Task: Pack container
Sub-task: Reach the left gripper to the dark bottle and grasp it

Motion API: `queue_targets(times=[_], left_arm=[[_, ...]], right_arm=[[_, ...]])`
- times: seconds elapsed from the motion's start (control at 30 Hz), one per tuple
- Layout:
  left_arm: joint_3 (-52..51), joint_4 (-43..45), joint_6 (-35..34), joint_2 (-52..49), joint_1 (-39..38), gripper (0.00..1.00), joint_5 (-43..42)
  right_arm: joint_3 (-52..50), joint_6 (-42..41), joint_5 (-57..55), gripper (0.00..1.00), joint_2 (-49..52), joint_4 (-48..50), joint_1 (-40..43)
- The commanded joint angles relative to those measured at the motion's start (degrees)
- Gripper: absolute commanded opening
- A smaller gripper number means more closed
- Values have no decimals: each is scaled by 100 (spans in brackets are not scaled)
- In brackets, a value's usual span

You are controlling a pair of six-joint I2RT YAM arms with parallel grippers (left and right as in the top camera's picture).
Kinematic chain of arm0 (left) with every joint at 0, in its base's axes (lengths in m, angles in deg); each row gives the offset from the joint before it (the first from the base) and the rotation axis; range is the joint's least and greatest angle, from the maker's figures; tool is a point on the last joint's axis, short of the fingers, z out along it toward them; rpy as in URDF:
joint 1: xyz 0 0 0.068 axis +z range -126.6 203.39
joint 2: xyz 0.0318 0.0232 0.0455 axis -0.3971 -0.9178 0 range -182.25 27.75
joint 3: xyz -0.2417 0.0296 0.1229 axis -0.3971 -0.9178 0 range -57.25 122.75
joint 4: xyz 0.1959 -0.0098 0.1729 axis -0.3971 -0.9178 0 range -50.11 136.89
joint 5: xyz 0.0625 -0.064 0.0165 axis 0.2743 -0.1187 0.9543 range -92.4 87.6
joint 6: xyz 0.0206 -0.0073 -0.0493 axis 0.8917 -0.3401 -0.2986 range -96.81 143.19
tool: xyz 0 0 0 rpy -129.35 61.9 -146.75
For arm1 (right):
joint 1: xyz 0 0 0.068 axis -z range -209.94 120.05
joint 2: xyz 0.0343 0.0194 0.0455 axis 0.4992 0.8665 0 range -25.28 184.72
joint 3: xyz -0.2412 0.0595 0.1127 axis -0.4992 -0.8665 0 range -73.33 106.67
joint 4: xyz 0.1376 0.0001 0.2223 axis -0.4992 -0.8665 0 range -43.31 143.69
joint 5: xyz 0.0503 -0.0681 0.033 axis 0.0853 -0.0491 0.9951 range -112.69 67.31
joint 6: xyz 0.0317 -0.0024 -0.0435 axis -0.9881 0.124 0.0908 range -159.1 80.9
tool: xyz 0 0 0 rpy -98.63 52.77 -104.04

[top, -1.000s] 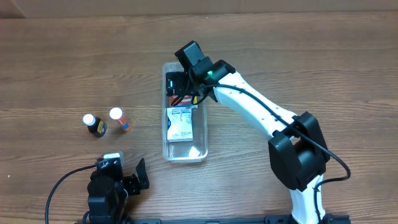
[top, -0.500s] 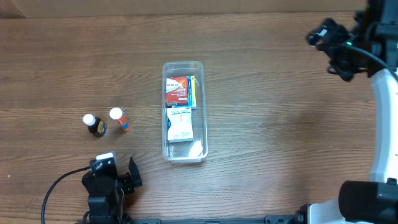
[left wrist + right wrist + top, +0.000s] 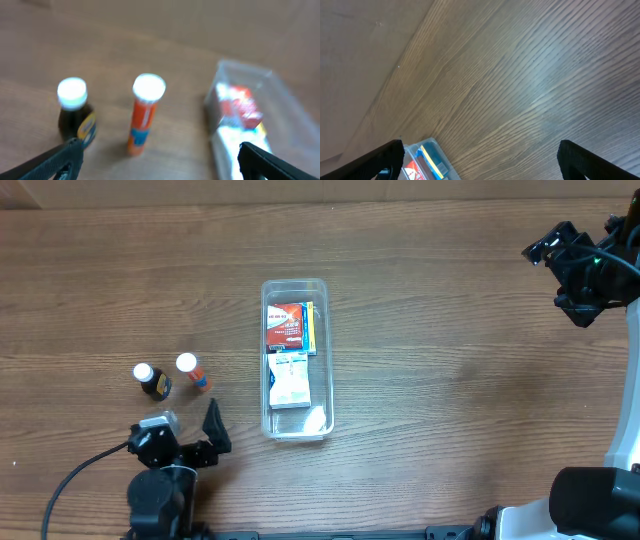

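Observation:
The dark bottle (image 3: 157, 386) stands on the other side of the container from my right gripper, so next my left gripper grabs it by the cap (image 3: 143, 372) and puts it next to the white box.
The container (image 3: 264, 360), a long clear bin, lies mid-table and holds a red box (image 3: 286, 326), a blue-yellow box (image 3: 311, 328) and a white box (image 3: 290, 382). A dark bottle (image 3: 152, 381) and an orange tube (image 3: 191, 372), both white-capped, stand left of it. My left gripper (image 3: 190, 438) is open and empty, near the front edge below the bottles. In the left wrist view, the bottle (image 3: 74, 112), tube (image 3: 144, 112) and container (image 3: 235, 80) lie ahead of the open jaws (image 3: 160, 165). My right gripper (image 3: 562, 272) is open and empty at the far right, well away from the container (image 3: 432, 150).
The wooden table (image 3: 450, 380) stretches bare between the container and my right arm. A light-coloured wall or board (image 3: 360, 50) borders the table's far edge.
My right arm has left the container's far end and swung to the table's far right, empty. My left gripper has shifted slightly left and turned towards the bottles.

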Motion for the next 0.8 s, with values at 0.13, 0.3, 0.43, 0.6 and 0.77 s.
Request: queue_targets(times=[0.13, 0.3, 0.43, 0.6, 0.77], left_arm=[[4666, -2369, -20, -3497, 138, 100, 2240], [7167, -4000, 350, -6507, 1191, 100, 551], [7401, -4562, -35, -8048, 1626, 100, 256], [7401, -4972, 15, -9532, 1683, 98, 83], [7401, -4763, 350, -10664, 1683, 70, 31]], right_arm=[[26, 13, 28, 100, -11, 11, -11], [26, 13, 28, 100, -11, 11, -11], [26, 13, 28, 100, -11, 11, -11], [26, 13, 28, 100, -11, 11, -11], [26, 13, 28, 100, -11, 11, -11]])
